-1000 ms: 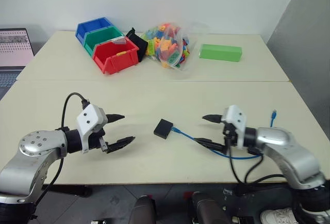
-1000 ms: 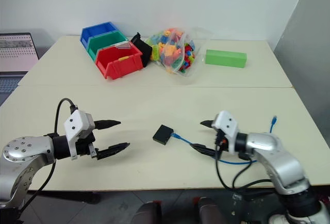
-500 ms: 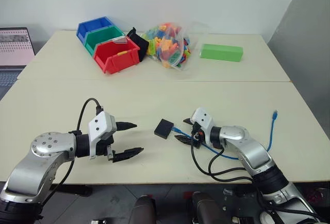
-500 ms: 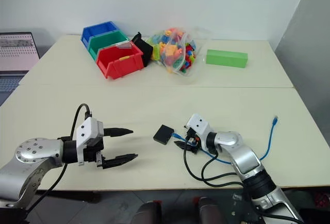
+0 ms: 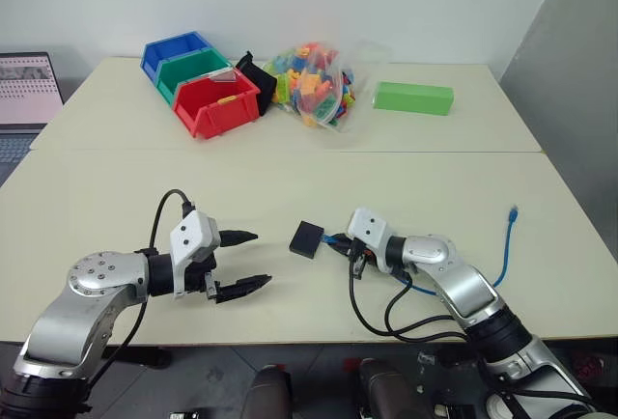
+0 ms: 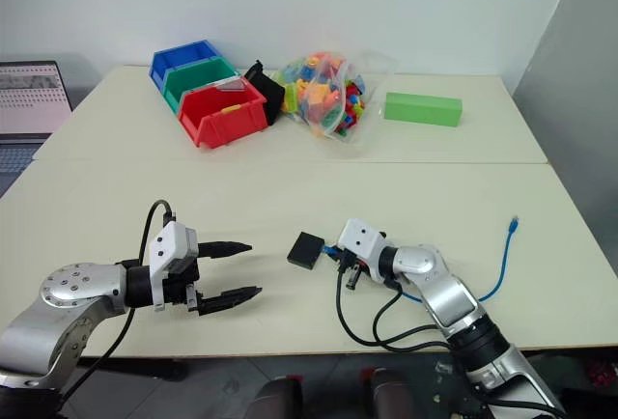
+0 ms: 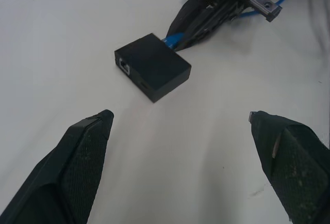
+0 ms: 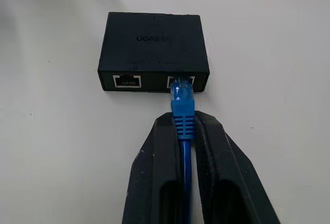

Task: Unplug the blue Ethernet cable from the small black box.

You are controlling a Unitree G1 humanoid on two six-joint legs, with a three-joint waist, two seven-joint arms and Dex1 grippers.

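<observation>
The small black box will come up along with the plug (image 5: 327, 239) when I lift it, because my right gripper (image 5: 342, 244) is pinching the blue Ethernet cable just behind the plug, which is still in the box, and nothing is holding the box down.
The small black box (image 5: 307, 238) lies flat on the table's near middle. The blue Ethernet cable (image 8: 182, 100) has its plug seated in one of the two ports on the box's side. From there it runs right in a loop (image 5: 502, 265) to a free plug end (image 5: 514, 212). My right gripper (image 8: 184, 123) is shut on the cable just behind the plug, a finger-width from the box; the head view shows it right of the box (image 5: 340, 245). My left gripper (image 5: 259, 259) hovers open left of the box, which lies ahead of its spread fingers (image 7: 87, 146).
At the back of the table stand red (image 5: 217, 102), green and blue bins, a black object (image 5: 256, 76), a bag of coloured bricks (image 5: 314, 81) and a green block (image 5: 413, 97). A laptop (image 5: 29, 86) is at the far left. Black robot wires (image 5: 386, 313) loop near the front edge.
My right gripper has swung left up to the box and shut on the blue cable behind its plug. The left gripper has edged slightly toward the box, still open.
</observation>
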